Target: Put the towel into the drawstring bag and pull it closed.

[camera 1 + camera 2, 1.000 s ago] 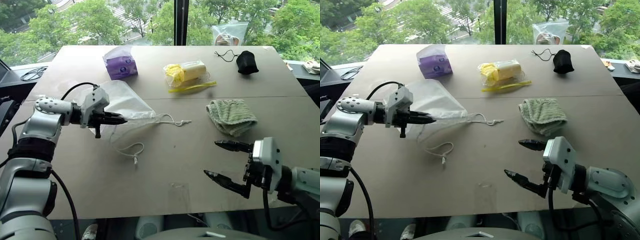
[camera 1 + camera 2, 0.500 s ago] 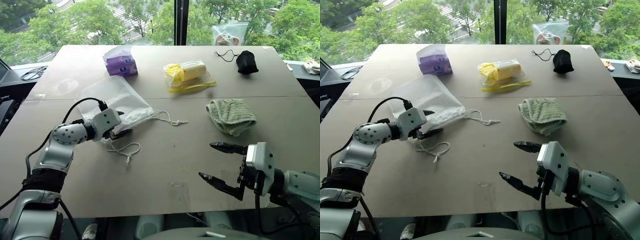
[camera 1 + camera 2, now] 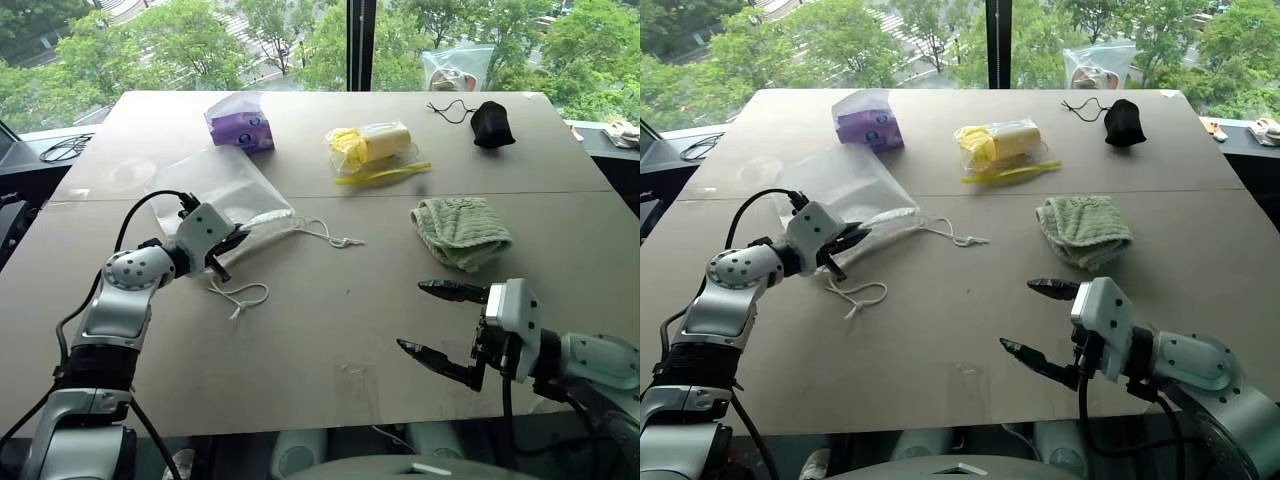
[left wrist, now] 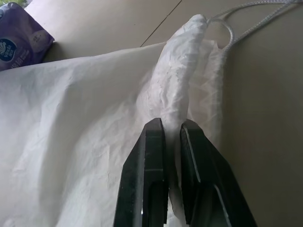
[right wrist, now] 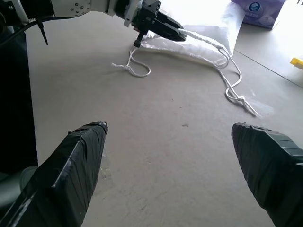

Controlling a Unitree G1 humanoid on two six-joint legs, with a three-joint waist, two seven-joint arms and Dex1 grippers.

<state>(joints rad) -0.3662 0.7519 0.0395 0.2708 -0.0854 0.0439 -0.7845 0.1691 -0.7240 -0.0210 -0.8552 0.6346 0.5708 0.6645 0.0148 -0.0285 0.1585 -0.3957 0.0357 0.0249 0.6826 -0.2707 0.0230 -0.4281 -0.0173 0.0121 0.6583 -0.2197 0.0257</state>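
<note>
My right gripper should grab the towel (image 3: 460, 232) and push it into the bag's opening, because my left gripper is holding the bag's opening hem (image 3: 266, 217), far from the towel.
The white drawstring bag (image 3: 210, 185) lies flat on the left half of the table, its gathered mouth (image 4: 182, 80) facing the middle. Its white cords (image 3: 326, 236) trail towards the centre, and one loop (image 3: 238, 296) lies nearer the front edge. My left gripper (image 3: 236, 240) is shut on the bag's bunched mouth hem, and white fabric shows between its fingers (image 4: 152, 156). The light-green towel (image 3: 462, 231) lies folded on the right half, apart from the bag. My right gripper (image 3: 410, 317) hovers open and empty in front of the towel, near the table's front edge.
A purple tissue pack (image 3: 240, 122), a clear plastic bag with yellow contents (image 3: 372, 145) and a small black pouch (image 3: 493, 124) line the far side. Another clear bag (image 3: 460, 68) stands at the far edge. A black cable (image 3: 65, 147) lies off the table's left corner.
My left gripper swung from pointing right above the bag, opened, dropped to the bag's mouth and shut on its hem. The bag and cords shifted slightly left. The right gripper stayed open and in place.
</note>
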